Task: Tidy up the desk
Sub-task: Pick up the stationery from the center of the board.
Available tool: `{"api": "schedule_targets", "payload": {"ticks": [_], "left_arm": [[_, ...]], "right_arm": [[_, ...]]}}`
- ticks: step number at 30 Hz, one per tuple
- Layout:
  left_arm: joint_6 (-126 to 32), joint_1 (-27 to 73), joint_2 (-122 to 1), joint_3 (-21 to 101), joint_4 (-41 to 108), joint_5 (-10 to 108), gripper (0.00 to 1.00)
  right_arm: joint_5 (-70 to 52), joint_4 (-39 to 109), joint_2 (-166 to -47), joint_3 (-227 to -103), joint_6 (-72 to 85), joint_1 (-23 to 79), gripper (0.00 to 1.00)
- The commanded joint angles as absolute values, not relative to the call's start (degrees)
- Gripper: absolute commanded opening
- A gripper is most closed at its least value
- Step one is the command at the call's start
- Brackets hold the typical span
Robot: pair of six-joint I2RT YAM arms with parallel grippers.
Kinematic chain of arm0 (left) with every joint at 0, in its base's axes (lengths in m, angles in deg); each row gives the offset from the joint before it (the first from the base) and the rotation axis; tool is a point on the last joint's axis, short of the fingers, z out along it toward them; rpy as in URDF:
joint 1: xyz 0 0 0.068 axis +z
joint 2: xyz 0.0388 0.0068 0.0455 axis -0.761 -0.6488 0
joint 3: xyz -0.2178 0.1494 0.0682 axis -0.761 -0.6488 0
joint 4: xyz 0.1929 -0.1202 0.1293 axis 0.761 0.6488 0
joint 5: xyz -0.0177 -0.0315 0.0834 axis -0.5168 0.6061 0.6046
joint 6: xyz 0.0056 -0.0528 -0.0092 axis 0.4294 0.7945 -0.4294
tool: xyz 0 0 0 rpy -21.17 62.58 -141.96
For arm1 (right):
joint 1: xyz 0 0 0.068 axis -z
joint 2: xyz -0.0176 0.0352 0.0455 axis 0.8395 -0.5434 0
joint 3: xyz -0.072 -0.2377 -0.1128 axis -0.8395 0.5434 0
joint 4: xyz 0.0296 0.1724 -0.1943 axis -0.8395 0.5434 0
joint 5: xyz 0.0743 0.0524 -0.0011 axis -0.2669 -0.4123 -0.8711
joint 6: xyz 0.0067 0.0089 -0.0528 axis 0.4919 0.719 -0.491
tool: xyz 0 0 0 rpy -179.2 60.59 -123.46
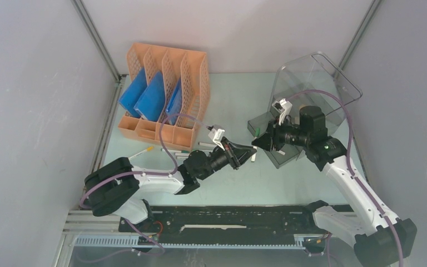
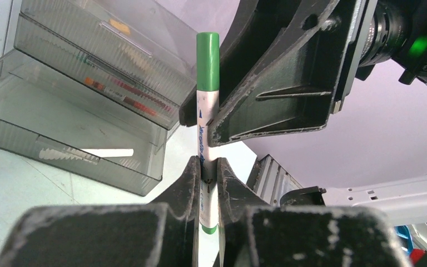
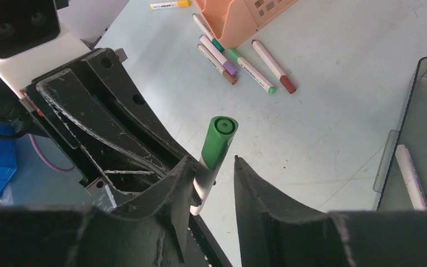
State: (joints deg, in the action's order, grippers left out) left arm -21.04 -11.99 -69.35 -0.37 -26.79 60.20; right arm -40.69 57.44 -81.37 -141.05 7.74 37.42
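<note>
The marker is in my left gripper, short of the open drawer (image 1: 283, 159); next my right gripper grips the upper part of the marker's body (image 2: 206, 107) and carries it in.
On the pale mint-green desk (image 1: 239, 94) my two grippers meet tip to tip near the middle, well above the surface. My left gripper (image 2: 210, 164) is shut on the lower barrel of a white marker with a green cap (image 2: 207, 83), which stands up out of the jaws. My right gripper (image 3: 214, 161) is open around the marker's (image 3: 218, 142) upper end. The barrel rests against one finger (image 3: 180, 178), and a gap shows to the other finger (image 3: 250, 183). In the top view the two grippers face each other at about (image 1: 256, 146).
An orange file rack (image 1: 164, 94) holding blue folders stands at the back left. Several loose markers (image 3: 239, 58) lie in front of it, a yellow-capped one (image 1: 144, 151) further left. A clear drawer box (image 1: 306, 89) stands at the right, its open drawer (image 3: 422, 139) holding a white pen (image 3: 411, 178).
</note>
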Motion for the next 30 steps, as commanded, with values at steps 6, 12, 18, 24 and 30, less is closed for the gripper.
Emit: {"api": "schedule_targets", "payload": {"ticks": [6,12,18,24,30], "left_arm": [[-21.14,-12.34,-69.59,1.94,-29.65,60.1,0.03],[-21.35,-12.37,-68.7,0.62,-29.66,61.4,0.34],[-25.24,-12.34,-64.13,-2.5,-27.52,64.9,0.62],[-33.29,-12.25,-57.55,-6.07,-22.0,69.04,0.82],[-37.1,-11.84,-51.47,-10.38,-15.48,72.8,0.99]], "right_arm": [[-43.53,54.83,-82.48,-140.7,8.16,36.7,0.26],[-44.14,55.09,-82.59,-140.7,6.57,36.56,0.03],[-43.65,55.7,-82.3,-140.7,4.21,36.52,0.0],[-44.22,58.82,-80.81,-141.12,-3.86,36.51,0.0],[-45.84,65.79,-79.74,-142.25,-17.46,37.12,0.0]]}}
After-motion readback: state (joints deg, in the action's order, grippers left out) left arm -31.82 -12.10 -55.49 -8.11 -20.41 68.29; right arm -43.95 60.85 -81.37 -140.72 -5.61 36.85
